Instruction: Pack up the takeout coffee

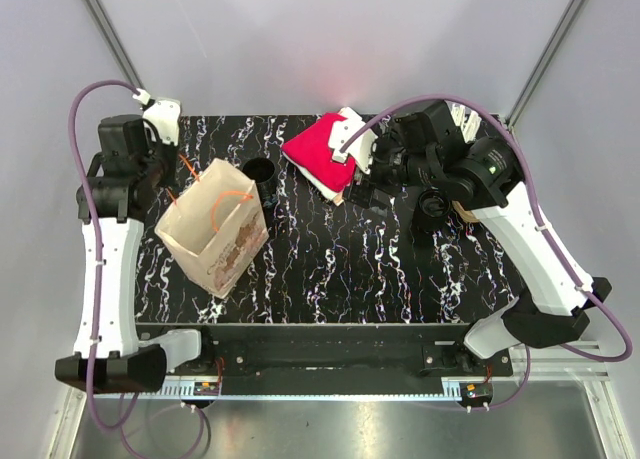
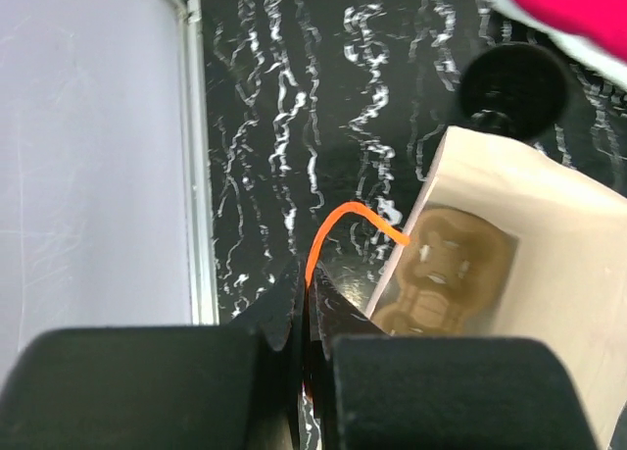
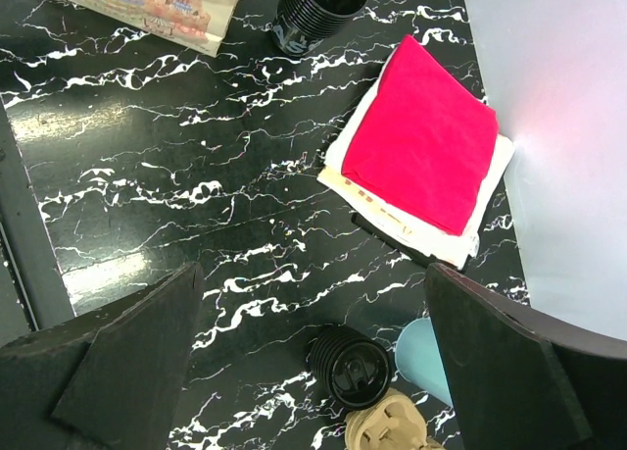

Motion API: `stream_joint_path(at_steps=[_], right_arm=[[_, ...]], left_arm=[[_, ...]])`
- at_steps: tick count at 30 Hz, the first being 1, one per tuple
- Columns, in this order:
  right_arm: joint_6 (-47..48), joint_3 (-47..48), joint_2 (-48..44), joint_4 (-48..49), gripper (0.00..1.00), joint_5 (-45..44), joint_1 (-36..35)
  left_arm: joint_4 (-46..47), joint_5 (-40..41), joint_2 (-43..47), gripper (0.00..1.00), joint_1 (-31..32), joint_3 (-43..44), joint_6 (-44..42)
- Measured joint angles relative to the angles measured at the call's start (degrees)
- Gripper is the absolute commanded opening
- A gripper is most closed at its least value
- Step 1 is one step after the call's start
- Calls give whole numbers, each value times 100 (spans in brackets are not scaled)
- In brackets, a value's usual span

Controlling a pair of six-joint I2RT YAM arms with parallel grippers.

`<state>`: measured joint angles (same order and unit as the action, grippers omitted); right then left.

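My left gripper is holding the orange handle (image 1: 188, 166), and the far table corner (image 1: 198, 133) is open. I go on pulling the paper bag until it stands at that corner.
A brown paper bag (image 1: 212, 234) with orange handles stands open on the left of the marble table. My left gripper (image 2: 306, 283) is shut on one orange handle (image 2: 333, 225), at the bag's (image 2: 509, 274) far-left rim. A black coffee cup (image 1: 258, 171) stands open just behind the bag, also seen as the cup (image 2: 514, 87) and the cup (image 3: 318, 9). My right gripper (image 3: 312, 274) hangs open above the table, over a stack of black lids (image 3: 355, 367), with nothing between its fingers. In the top view the right gripper (image 1: 375, 184) is right of centre.
A red napkin on a white stack (image 3: 421, 136) lies at the back, the same stack (image 1: 322, 151) in the top view. A beige pulp cup carrier (image 3: 387, 430) and a pale blue object (image 3: 421, 357) sit beside the lids. The table edge (image 2: 196, 175) runs left of the bag.
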<state>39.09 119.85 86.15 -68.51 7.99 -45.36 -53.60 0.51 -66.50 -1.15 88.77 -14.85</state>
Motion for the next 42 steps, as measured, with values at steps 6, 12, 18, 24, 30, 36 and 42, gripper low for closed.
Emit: stream_joint_path(at_steps=[6, 12, 18, 24, 30, 36, 42], right_arm=[[0, -50, 0, 11, 100, -87, 0], [-7, -50, 0, 15, 100, -101, 0], [-20, -50, 0, 15, 100, -103, 0], [-22, -50, 0, 15, 100, -103, 0], [-24, -50, 0, 17, 100, -103, 0], [-39, -50, 0, 24, 100, -103, 0], [-42, -50, 2, 33, 100, -103, 0]], left_arm=[[334, -111, -332, 0, -352, 17, -42], [673, -157, -763, 0, -389, 328, -33], [922, -153, -977, 0, -442, 514, 85], [1200, -146, -1233, 0, -461, 616, 157], [1425, -149, -1700, 0, -494, 905, 190], [1521, -133, -2192, 0, -540, 1410, 273], [1611, -55, -2597, 0, -586, 1891, 400]])
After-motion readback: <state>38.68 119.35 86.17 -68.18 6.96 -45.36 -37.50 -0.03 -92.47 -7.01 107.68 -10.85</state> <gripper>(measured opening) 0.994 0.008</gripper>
